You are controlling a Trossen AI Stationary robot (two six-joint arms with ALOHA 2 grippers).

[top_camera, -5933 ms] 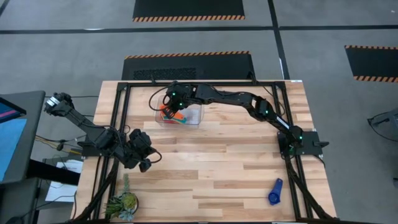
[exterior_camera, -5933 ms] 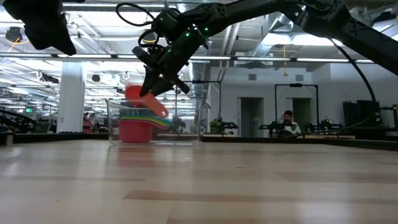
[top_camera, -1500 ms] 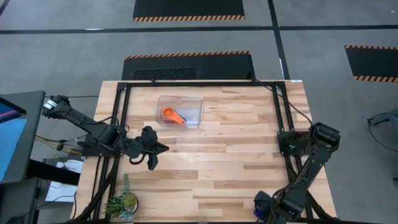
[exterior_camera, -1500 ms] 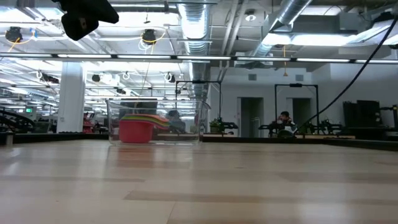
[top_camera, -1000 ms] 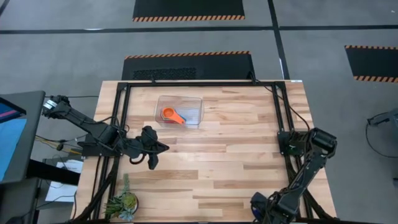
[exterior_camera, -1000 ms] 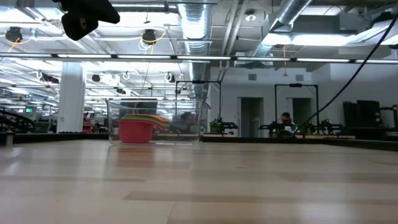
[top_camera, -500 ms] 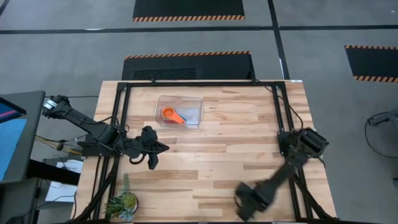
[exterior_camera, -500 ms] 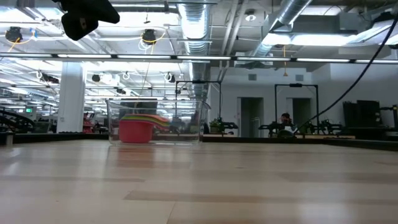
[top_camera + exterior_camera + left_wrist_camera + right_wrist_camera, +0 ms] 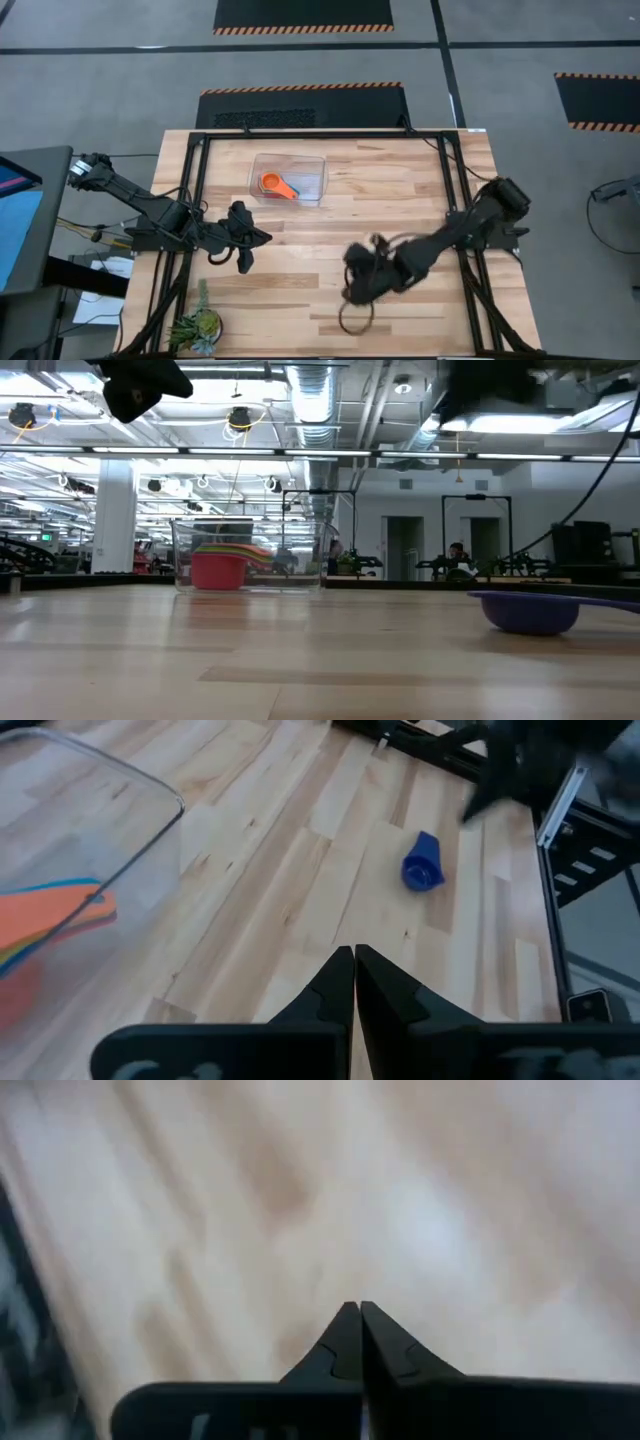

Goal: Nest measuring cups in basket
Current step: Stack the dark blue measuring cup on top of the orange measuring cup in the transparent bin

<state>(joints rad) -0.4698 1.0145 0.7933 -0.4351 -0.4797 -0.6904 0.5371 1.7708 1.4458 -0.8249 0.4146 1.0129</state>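
The dark blue cup (image 9: 531, 614) is a long way from the basket and the robot's left gripper, so the robot's right gripper should bring the cup beside the basket (image 9: 304, 217) for the left gripper to pick up.
The clear basket (image 9: 288, 178) stands at the table's far middle. Inside it sits a nested stack of measuring cups (image 9: 222, 565), the orange one (image 9: 275, 185) on top. A dark blue cup (image 9: 528, 610) rests upright on its bowl on the wood near the front edge (image 9: 352, 318), its handle level. It also shows in the left wrist view (image 9: 422, 862). My right gripper (image 9: 352, 1308) is shut and empty. It is blurred above the table's middle (image 9: 355, 285), just beyond that cup. My left gripper (image 9: 354, 952) is shut and empty, and it hovers at the left (image 9: 246, 265).
A small potted plant (image 9: 195, 325) stands at the near left corner. Black frame rails (image 9: 195, 200) run along the table's left, right and far sides. Bare wood lies between the basket and the dark blue cup. People (image 9: 460, 555) show in the room behind.
My right gripper has swung fast from the table's front right toward its middle, turning as it went, and it has closed. The dark blue cup now lies farther left along the front edge and has come into the low view.
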